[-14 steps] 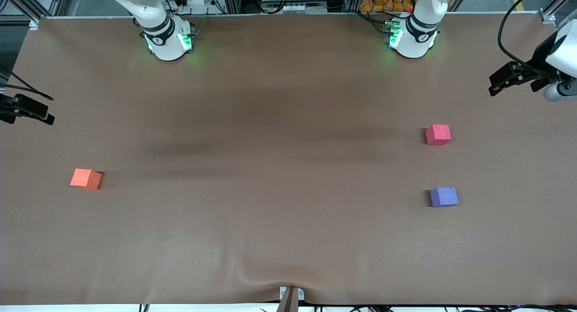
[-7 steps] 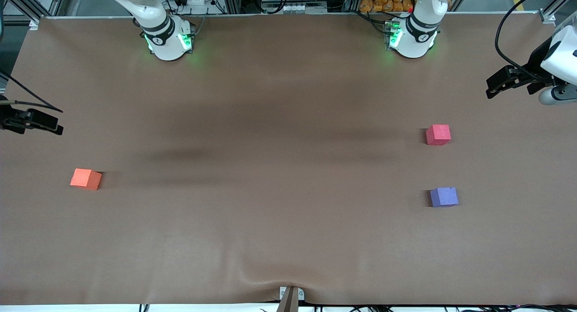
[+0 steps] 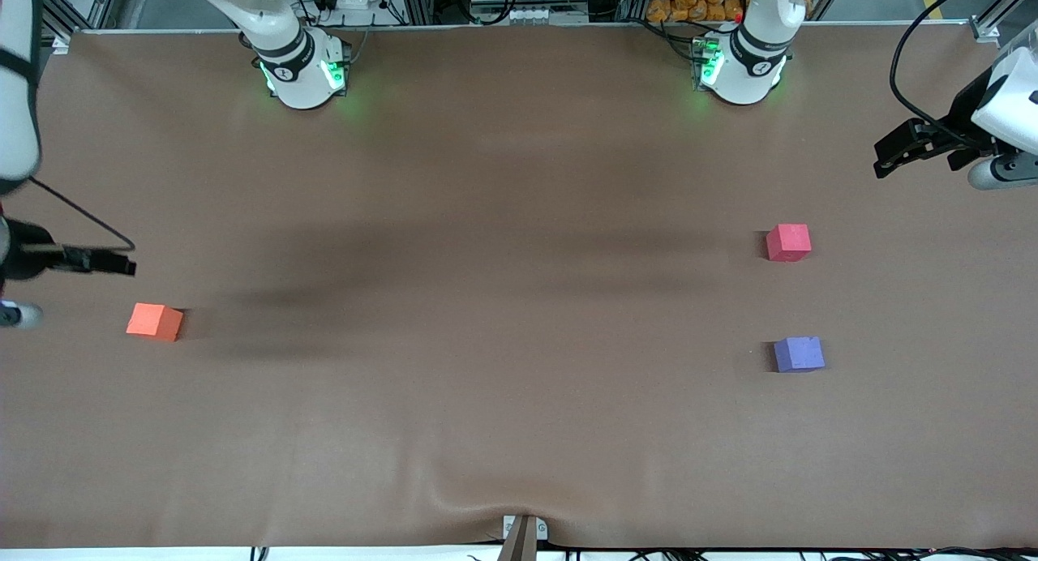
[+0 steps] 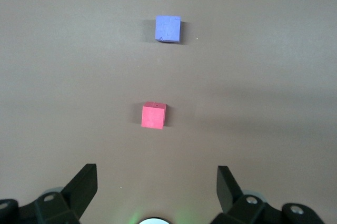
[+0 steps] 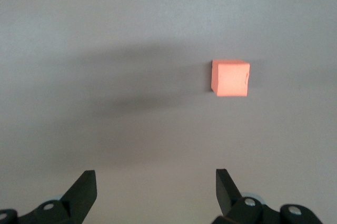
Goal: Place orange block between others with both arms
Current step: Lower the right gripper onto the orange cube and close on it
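Observation:
The orange block [image 3: 154,322] is a long way across the mat from the robot's left gripper and the cubes, so the robot's right gripper should first bring it to the mat's middle [image 3: 516,306].
The orange block [image 3: 154,321] [image 5: 230,78] lies on the brown mat near the right arm's end of the table. My right gripper [image 3: 123,263] [image 5: 155,174] hovers open and empty over the mat just short of the orange block. At the left arm's end sit the others: a red-pink cube [image 3: 788,242] [image 4: 154,115] and a purple cube [image 3: 799,354] [image 4: 168,28], the purple one nearer the front camera, with a gap between them. My left gripper [image 3: 882,160] [image 4: 156,174] hangs open and empty over the mat close to the red-pink cube.
The brown mat [image 3: 503,301] covers the whole table and bulges into a wrinkle at its front edge by a small clamp [image 3: 523,533]. The two arm bases [image 3: 300,70] [image 3: 742,66] stand along the back edge. Cables trail from both wrists.
The right gripper has swung in from the table's end toward the orange block, its forearm now showing. The left gripper has shifted slightly. The cubes have not moved.

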{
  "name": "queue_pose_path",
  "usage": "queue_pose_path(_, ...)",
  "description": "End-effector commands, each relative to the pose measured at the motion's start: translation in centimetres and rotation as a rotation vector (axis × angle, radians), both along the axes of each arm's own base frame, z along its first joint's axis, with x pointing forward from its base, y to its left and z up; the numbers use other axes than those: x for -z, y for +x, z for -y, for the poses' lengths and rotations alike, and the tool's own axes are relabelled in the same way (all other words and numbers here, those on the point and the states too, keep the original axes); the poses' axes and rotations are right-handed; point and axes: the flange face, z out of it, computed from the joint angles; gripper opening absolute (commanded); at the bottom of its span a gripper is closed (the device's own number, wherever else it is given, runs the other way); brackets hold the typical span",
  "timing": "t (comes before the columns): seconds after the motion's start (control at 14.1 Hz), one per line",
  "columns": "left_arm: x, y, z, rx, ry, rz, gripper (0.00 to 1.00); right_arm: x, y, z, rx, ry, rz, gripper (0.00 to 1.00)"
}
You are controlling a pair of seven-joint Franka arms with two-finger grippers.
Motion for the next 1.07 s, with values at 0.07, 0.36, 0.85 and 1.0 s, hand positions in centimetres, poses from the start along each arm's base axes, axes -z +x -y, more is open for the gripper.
queue_pose_path(0.07, -0.2, 0.1, -0.1, 0.022, 0.022, 0.010, 1.00, 6.0, 3.2, 0.3, -0.005, -0.013, 0.037, 1.00)
queue_pose_path(0.36, -0.1, 0.1, 0.1, 0.025, 0.023, 0.008, 1.00, 11.7, 2.4, 10.8, 0.178, 0.055, 0.069, 1.00)
queue_pose_path(0.85, 0.4, 0.0, -0.1, 0.022, 0.023, -0.002, 1.00, 17.1, 2.3, 12.0, -0.071, 0.028, 0.023, 1.00)
queue_pose_path(1.0, 0.6, -0.1, -0.2, 0.020, 0.024, -0.009, 1.00, 18.6, 1.9, 9.1, -0.093, -0.021, -0.035, 1.00)
